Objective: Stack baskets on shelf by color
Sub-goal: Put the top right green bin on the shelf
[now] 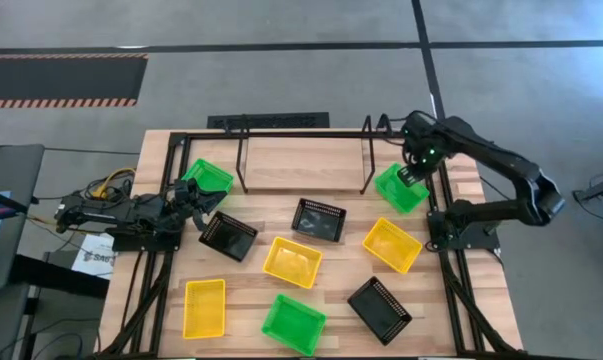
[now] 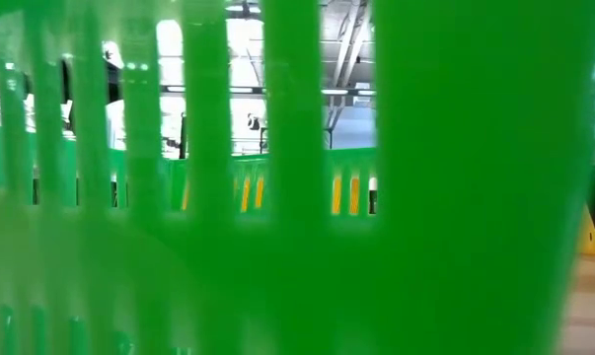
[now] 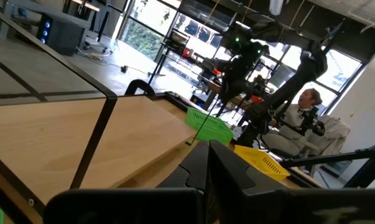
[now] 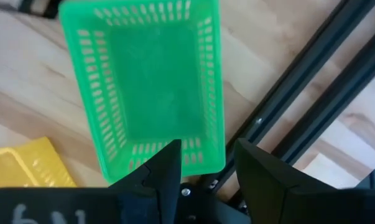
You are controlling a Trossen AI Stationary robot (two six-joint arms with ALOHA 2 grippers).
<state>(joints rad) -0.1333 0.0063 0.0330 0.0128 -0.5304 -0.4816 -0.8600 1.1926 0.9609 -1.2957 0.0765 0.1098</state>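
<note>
The green basket's long side [image 4: 213,102] lines up with the gap between my right gripper's open fingers. I lower them now until they are on either side of the green basket's rim [image 4: 221,152] near the corner, then close them.
Green, yellow and black baskets lie scattered on the tabletop in front of the shelf [image 1: 301,160], a light plank in a black wire frame at the far edge. My right gripper [image 1: 413,178] hangs open, pointing down, over the green basket [image 1: 399,190] at the far right. In the right wrist view its fingers [image 4: 206,168] straddle that basket's [image 4: 150,87] right long wall from above, apart from it. My left gripper [image 1: 194,196] rests shut at the table's left, beside another green basket [image 1: 210,178] and a black one [image 1: 228,236].
A third green basket [image 1: 293,323] at the near edge fills the low view [image 2: 297,197]. Yellow baskets [image 1: 293,262] [image 1: 392,245] [image 1: 204,307] and black ones [image 1: 319,219] [image 1: 379,309] lie between. A black frame rail [image 4: 311,81] runs beside the right basket. A person [image 3: 305,118] sits beyond the table.
</note>
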